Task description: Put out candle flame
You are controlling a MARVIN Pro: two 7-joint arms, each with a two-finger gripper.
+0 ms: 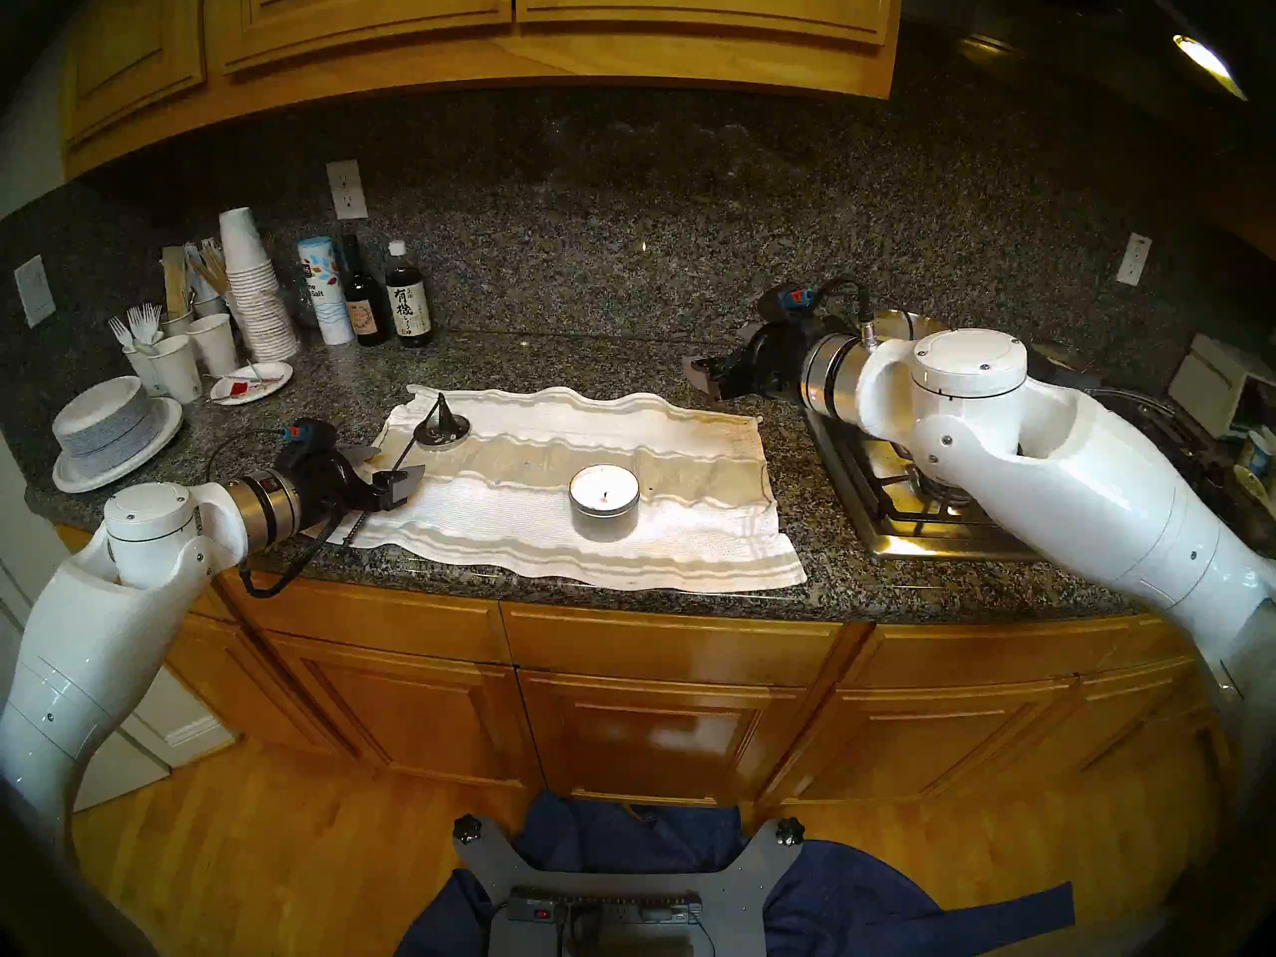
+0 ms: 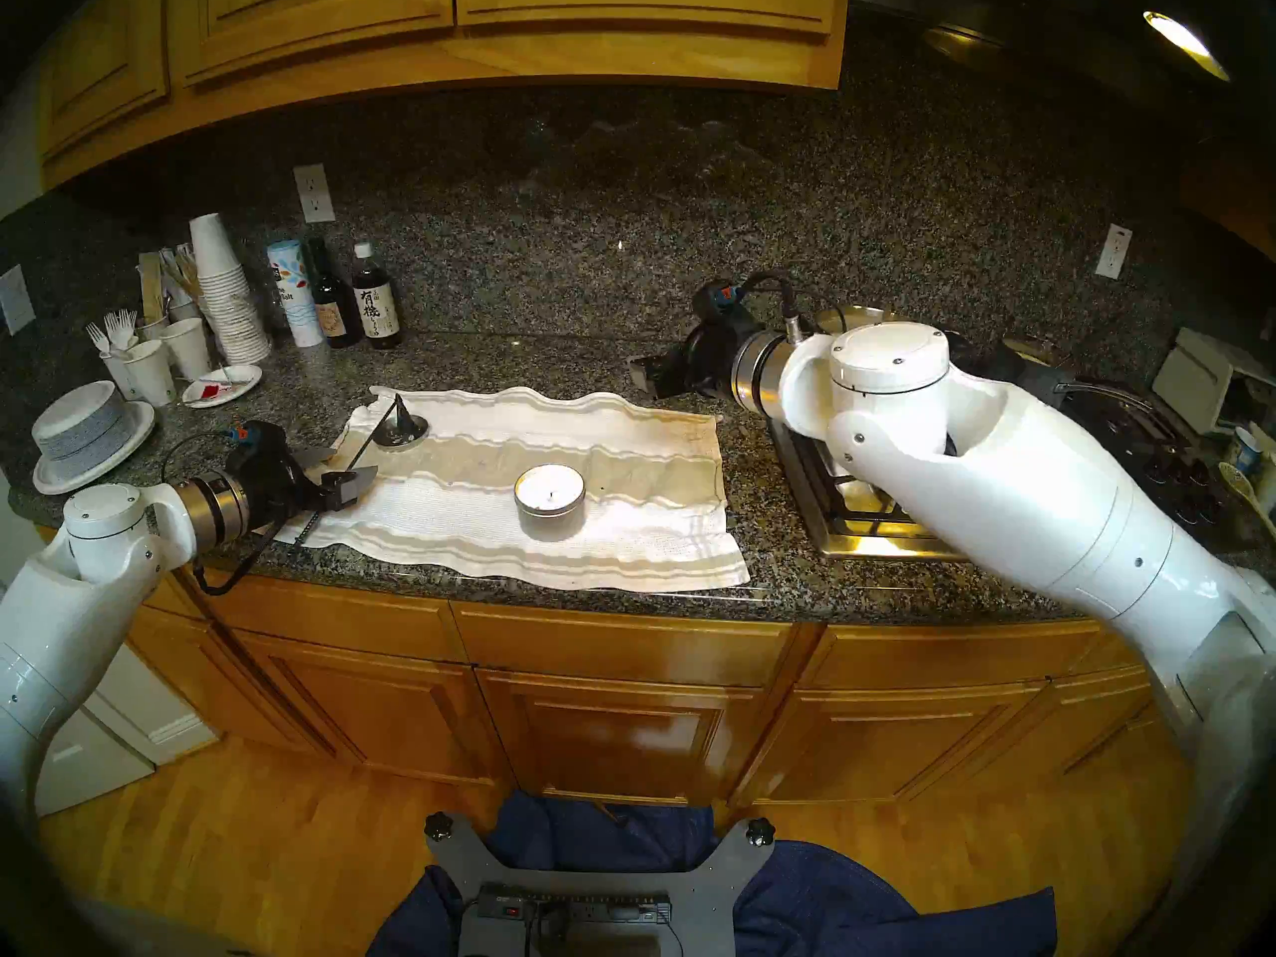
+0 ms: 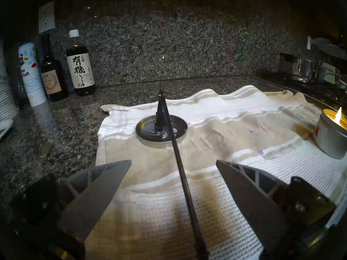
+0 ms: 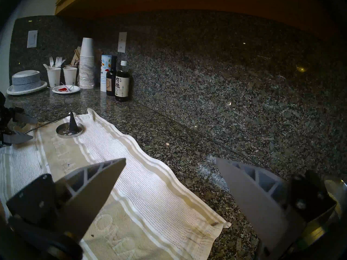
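Note:
The thin handle is joined only to the cone's tip (image 3: 162, 97). The cone snuffer (image 3: 160, 116) will therefore come away when I lift it, and the silver dish will stay behind.
The candle (image 1: 604, 500), a low silver tin of white wax, stands mid-towel and also shows in the left wrist view (image 3: 330, 137). Its flame (image 3: 339, 115) burns at the wick (image 1: 605, 498). A dark cone snuffer (image 1: 440, 417) stands on a small silver dish (image 1: 449, 443) at the towel's far left. Its thin handle (image 3: 180, 171) runs back between the fingers of my left gripper (image 1: 393, 465), which is open and not touching it. My right gripper (image 1: 699, 379) is open and empty above the counter beyond the towel's far right corner.
A white and beige towel (image 1: 690, 541) covers the granite counter. Bottles and a salt can (image 1: 407, 299), stacked paper cups (image 1: 248, 293) and plates (image 1: 103, 431) crowd the back left. A gas stove (image 1: 897, 500) lies under my right arm.

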